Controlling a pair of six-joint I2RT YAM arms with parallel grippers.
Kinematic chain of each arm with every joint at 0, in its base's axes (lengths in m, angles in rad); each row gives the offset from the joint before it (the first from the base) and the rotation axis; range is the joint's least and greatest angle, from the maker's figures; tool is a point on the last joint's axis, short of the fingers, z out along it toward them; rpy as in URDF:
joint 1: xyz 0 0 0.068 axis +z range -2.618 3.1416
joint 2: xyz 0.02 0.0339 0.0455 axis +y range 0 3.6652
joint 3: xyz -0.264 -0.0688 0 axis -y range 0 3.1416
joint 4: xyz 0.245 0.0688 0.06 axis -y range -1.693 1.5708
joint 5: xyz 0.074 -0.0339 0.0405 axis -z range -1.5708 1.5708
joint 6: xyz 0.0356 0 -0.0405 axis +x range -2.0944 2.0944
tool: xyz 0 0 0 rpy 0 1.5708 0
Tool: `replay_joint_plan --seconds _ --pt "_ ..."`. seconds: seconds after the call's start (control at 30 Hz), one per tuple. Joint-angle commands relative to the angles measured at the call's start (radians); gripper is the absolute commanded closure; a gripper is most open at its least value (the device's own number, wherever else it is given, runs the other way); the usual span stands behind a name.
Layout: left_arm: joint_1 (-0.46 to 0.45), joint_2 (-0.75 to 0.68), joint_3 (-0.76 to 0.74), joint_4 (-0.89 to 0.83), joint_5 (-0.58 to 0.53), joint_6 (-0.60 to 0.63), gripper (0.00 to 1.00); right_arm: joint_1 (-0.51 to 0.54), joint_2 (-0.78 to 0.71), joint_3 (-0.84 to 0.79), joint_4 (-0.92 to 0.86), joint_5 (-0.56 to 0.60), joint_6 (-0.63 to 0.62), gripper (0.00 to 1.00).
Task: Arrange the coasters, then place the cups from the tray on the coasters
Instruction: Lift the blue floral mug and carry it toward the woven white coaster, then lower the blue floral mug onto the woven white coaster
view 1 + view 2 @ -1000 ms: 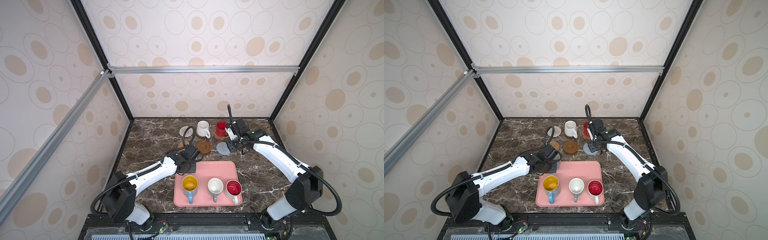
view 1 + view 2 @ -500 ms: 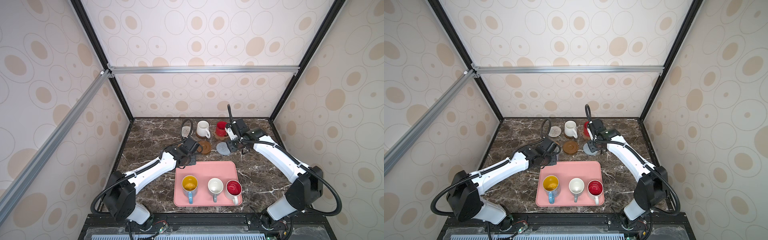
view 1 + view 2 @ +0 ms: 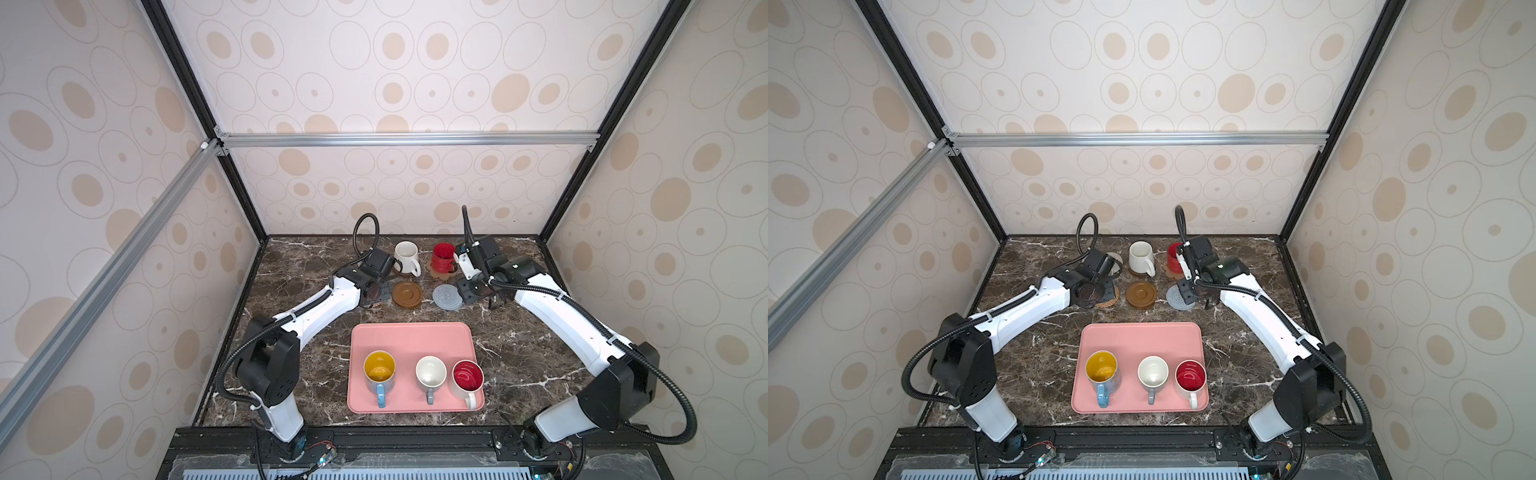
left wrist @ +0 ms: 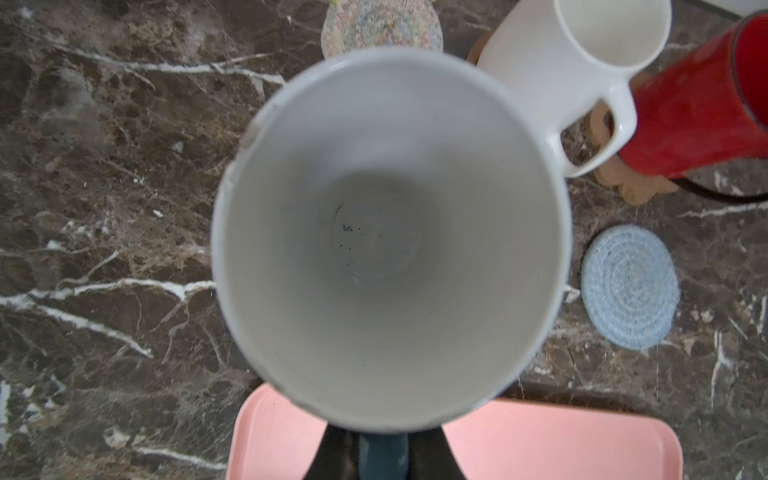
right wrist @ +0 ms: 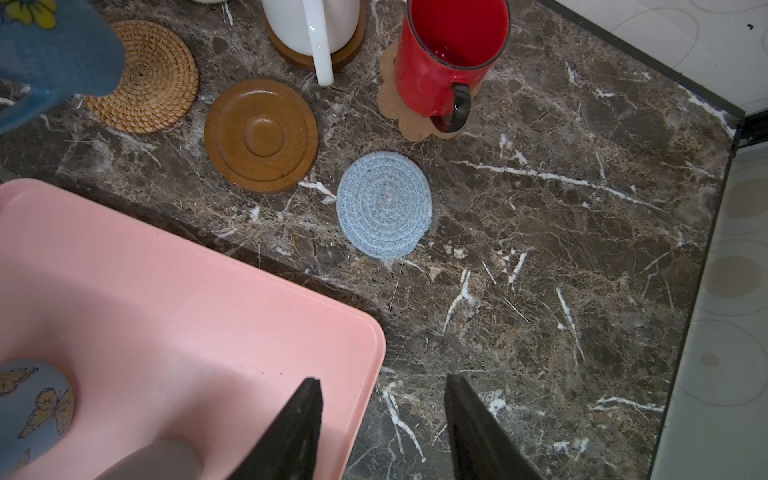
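My left gripper should keep carrying the blue cup (image 4: pixel 384 240) toward the grey-white woven coaster (image 4: pixel 382 28) and let go there, because the cup hangs upright and that coaster is free.
My left gripper (image 4: pixel 382 457) is shut on the handle of the blue cup with a white inside (image 4: pixel 386 232), held above the tan rattan coaster (image 5: pixel 153 79). A white cup (image 3: pixel 406 257) stands on a brown disc, and the red cup (image 3: pixel 443 257) on the paw-shaped coaster (image 5: pixel 415 120). Bare lie the other brown disc (image 3: pixel 407 294), the pale blue coaster (image 3: pixel 447 296) and the grey-white woven one (image 4: pixel 382 25). On the pink tray (image 3: pixel 411 336) stand a yellow-inside blue cup (image 3: pixel 379 370), a white cup (image 3: pixel 431 372) and a red-inside white cup (image 3: pixel 468 376). My right gripper (image 5: pixel 383 378) hangs open by the pale blue coaster.
The dark marble table ends at a black frame edge (image 5: pixel 731 124) near the red cup. Patterned walls enclose the back and both sides. Bare marble (image 3: pixel 515 357) lies to the right of the tray.
My left arm has carried the blue cup from the tray's back left corner toward the back, over the rattan coaster. The right arm has moved slightly to the right.
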Motion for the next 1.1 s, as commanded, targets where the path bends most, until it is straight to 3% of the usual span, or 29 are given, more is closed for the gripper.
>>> replay_joint_plan --seconds 0.0,0.7,0.83,1.07 --pt "0.028 0.051 0.120 0.046 -0.061 -0.024 1.00 -0.010 -0.037 -0.025 -0.034 -0.021 0.012 0.48" --pt "0.127 0.561 0.796 -0.126 -0.097 -0.053 1.00 -0.010 -0.144 -0.089 -0.066 -0.040 0.035 0.48" --pt "0.131 0.595 0.841 -0.151 -0.104 -0.057 1.00 -0.011 -0.141 -0.087 -0.069 -0.038 0.032 0.48" --pt "0.131 0.584 0.791 -0.149 -0.118 -0.063 1.00 -0.010 -0.136 -0.086 -0.067 -0.041 0.032 0.48"
